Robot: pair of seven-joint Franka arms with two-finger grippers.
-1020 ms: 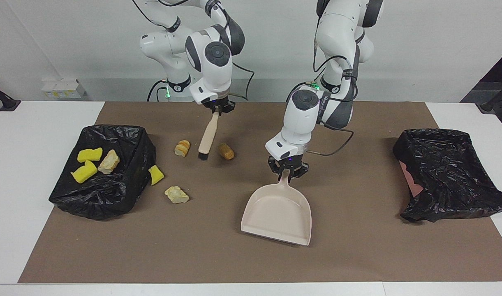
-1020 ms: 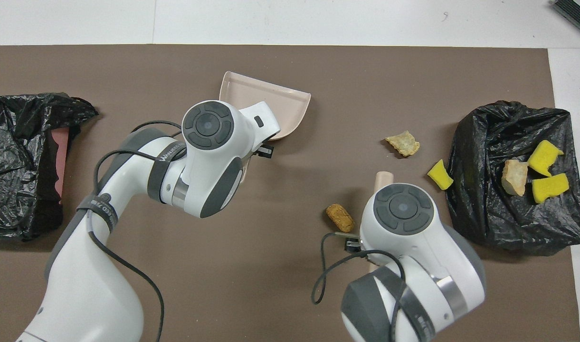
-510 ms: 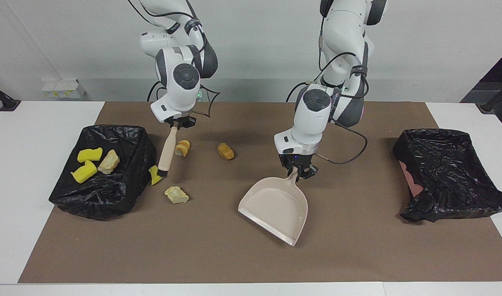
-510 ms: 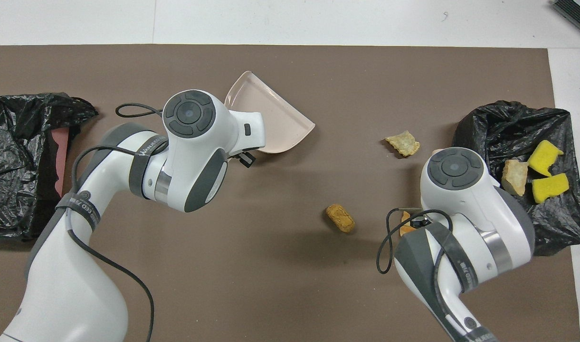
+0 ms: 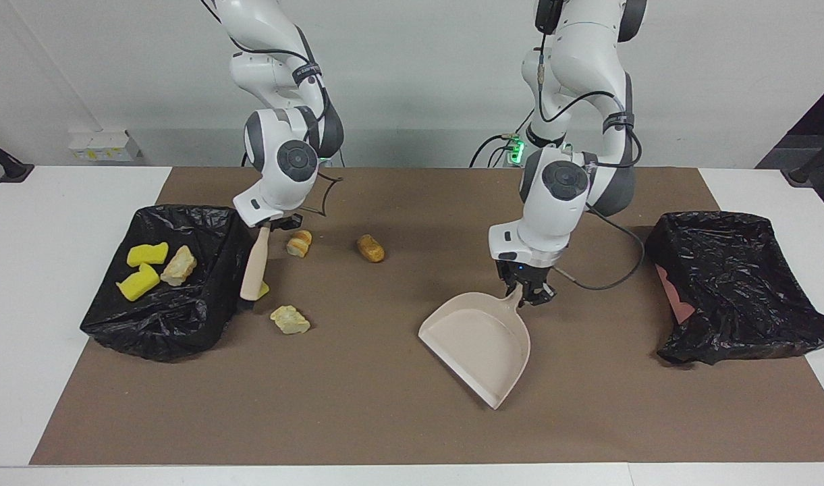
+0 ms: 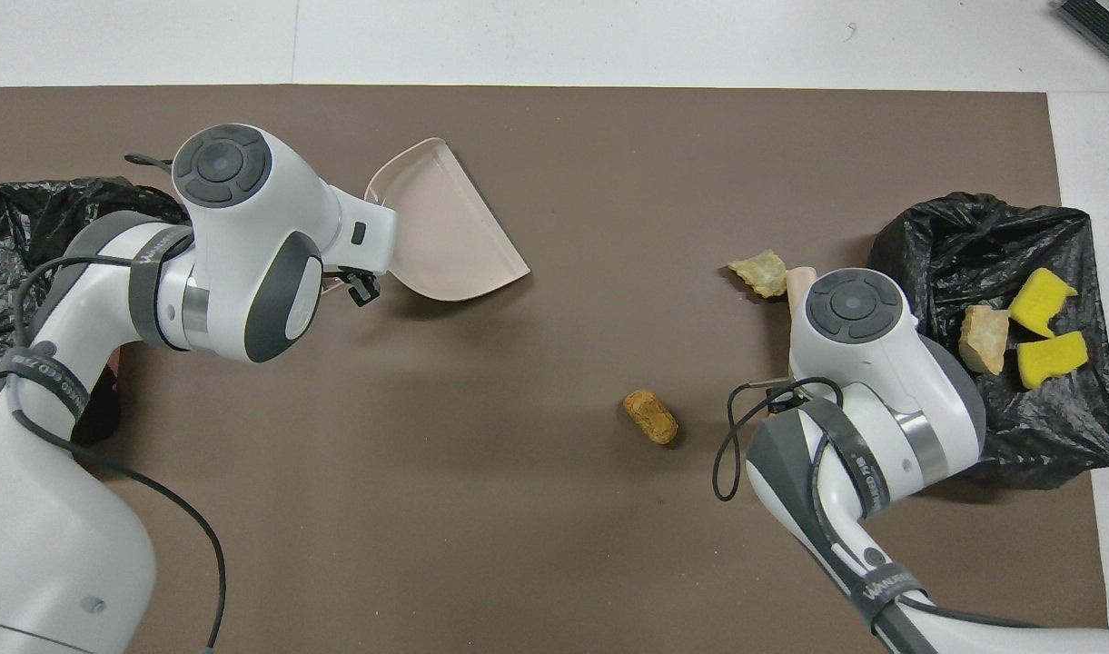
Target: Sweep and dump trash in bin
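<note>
The beige brush is near the bin and the pale-yellow lump lies toward the dustpan. My right gripper should therefore sweep the lump into the dustpan.
My right gripper is shut on the handle of the beige brush, which hangs bristles-down against the wall of the black-bagged bin. A yellow sponge chunk peeks out beside the brush. A pale-yellow lump, a bread piece and an orange-brown piece lie loose on the mat. Two yellow chunks and a tan lump sit in the bin. My left gripper is shut on the handle of the beige dustpan, mid-mat.
A second black-bagged bin with a pink patch showing stands at the left arm's end of the table. A brown mat covers most of the white table.
My right arm swung the brush from between the bread pieces over to the bin's wall. My left arm carried the dustpan toward its own end and turned its mouth.
</note>
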